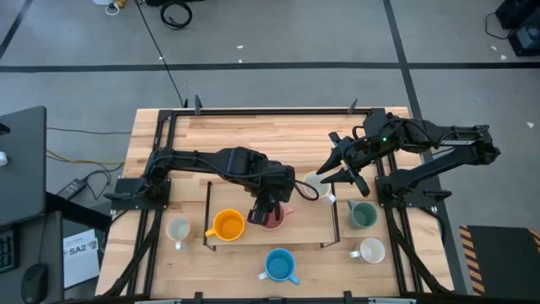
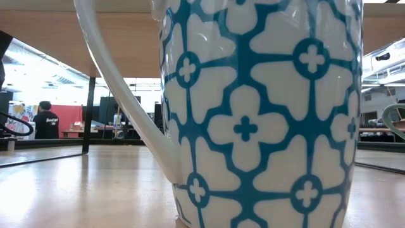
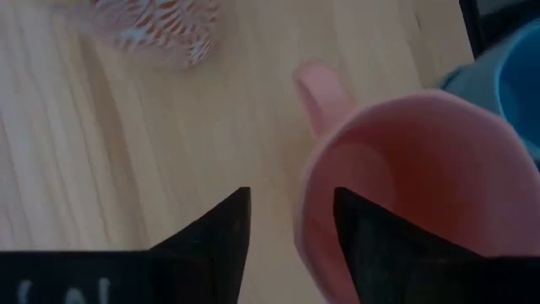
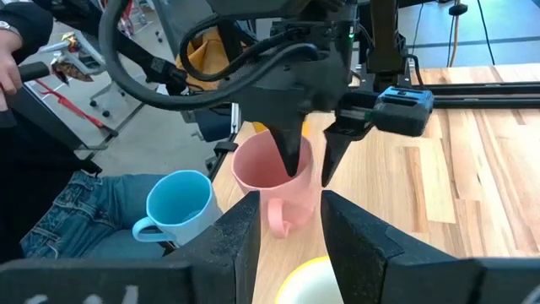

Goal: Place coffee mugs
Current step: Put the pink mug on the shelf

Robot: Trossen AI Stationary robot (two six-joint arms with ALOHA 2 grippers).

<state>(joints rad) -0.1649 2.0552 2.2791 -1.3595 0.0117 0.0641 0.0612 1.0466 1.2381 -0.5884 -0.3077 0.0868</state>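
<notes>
The pink mug's handle point(image 1: 289, 210) points toward the cream mug, so next I pinch the pink mug's far rim point(image 3: 314, 266) with my left gripper and turn the handle toward the table's near edge.
The pink mug point(image 1: 275, 219) stands upright on the raised wooden shelf beside the orange mug point(image 1: 228, 225). My left gripper point(image 1: 268, 208) hangs over it, open. In the left wrist view point(image 3: 291, 221) its fingers straddle the pink mug's point(image 3: 422, 186) wall on the left side, one inside and one outside. My right gripper point(image 1: 331, 173) is open and hovers by the cream mug point(image 1: 315, 186), whose rim point(image 4: 310, 283) shows low between its fingers point(image 4: 289, 221). The blue mug point(image 1: 278, 265) stands near the table's near edge. My left gripper comes at the pink mug's rim point(image 3: 308, 211) from above, pointing down. One finger point(image 3: 371, 245) is inside the mug and the other point(image 3: 224, 232) stands outside, clear of the wall. Whether the inner finger touches the wall I cannot tell.
A thin black wire frame point(image 1: 208, 211) stands around the middle mugs. A dark green mug point(image 1: 361, 214) and a white mug point(image 1: 369, 250) stand to the right, and another white mug point(image 1: 178, 229) to the left. A blue-and-white patterned mug point(image 2: 266, 114) fills the low view. A person point(image 4: 76, 211) sits beyond the table.
</notes>
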